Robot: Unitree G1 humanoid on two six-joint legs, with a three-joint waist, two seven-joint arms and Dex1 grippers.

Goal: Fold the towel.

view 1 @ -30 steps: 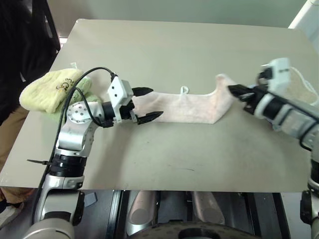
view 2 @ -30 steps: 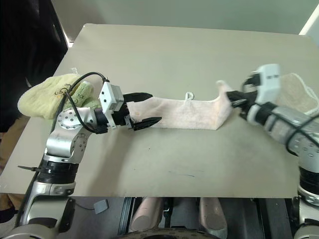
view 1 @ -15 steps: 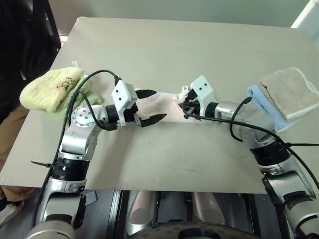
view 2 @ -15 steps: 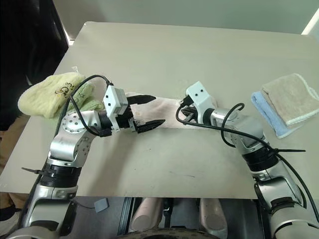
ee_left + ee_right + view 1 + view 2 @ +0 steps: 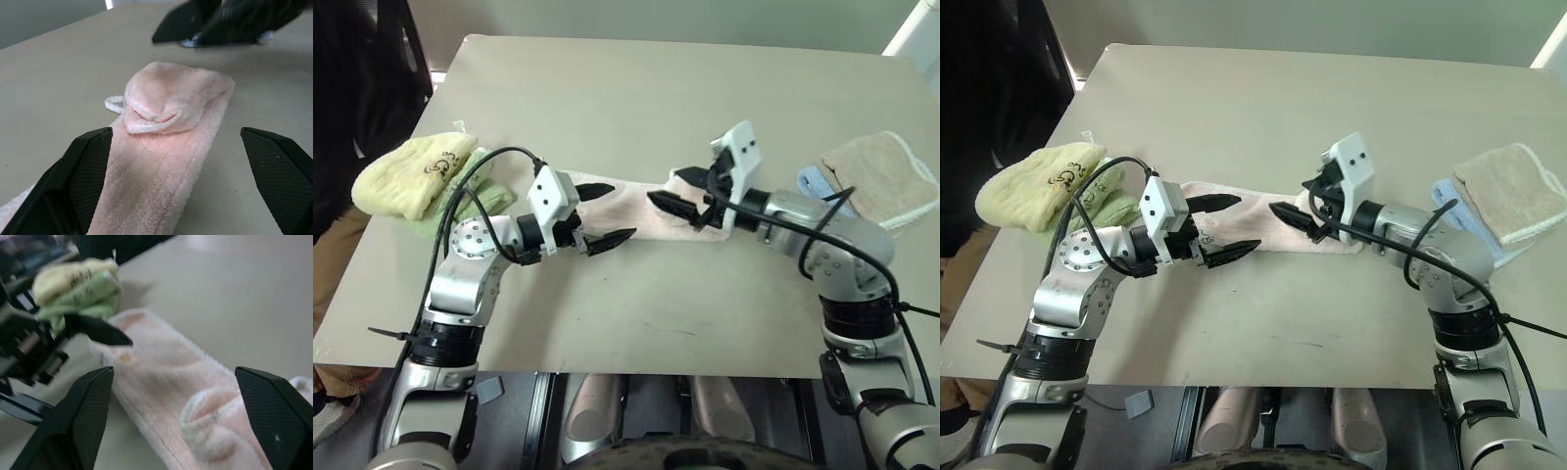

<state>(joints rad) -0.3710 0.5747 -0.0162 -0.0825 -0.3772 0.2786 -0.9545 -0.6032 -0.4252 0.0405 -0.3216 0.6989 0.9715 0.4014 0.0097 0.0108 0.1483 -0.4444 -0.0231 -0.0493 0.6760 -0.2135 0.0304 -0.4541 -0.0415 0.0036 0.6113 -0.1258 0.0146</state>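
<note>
The robot should expect an embroidered mark to show on top when it folds the pale pink towel [image 5: 631, 208] over, because a small orange spot [image 5: 126, 358] shows on the towel.
The pale pink towel [image 5: 636, 221] lies as a long strip across the middle of the table [image 5: 636, 88]. Its right end is doubled back to the left into a loose rumpled lump [image 5: 171, 103], with the small white loop [image 5: 113, 103] beside it. My left gripper [image 5: 612, 211] is open and level, its fingers straddling the strip's left part just above the cloth. My right gripper [image 5: 1291, 196] is open over the doubled-back end, pointing left toward the left gripper. Nothing is pinched between its fingers [image 5: 83, 411].
A yellow towel [image 5: 411, 176] sits on a green one [image 5: 478, 196] at the table's left edge. A beige towel [image 5: 881, 176] on a blue cloth [image 5: 811, 182] lies at the right. A person in dark clothes [image 5: 352, 98] stands at the far left.
My right gripper carried the towel's right end leftward over the strip, then opened and let it drop there. The left gripper stayed open in place.
</note>
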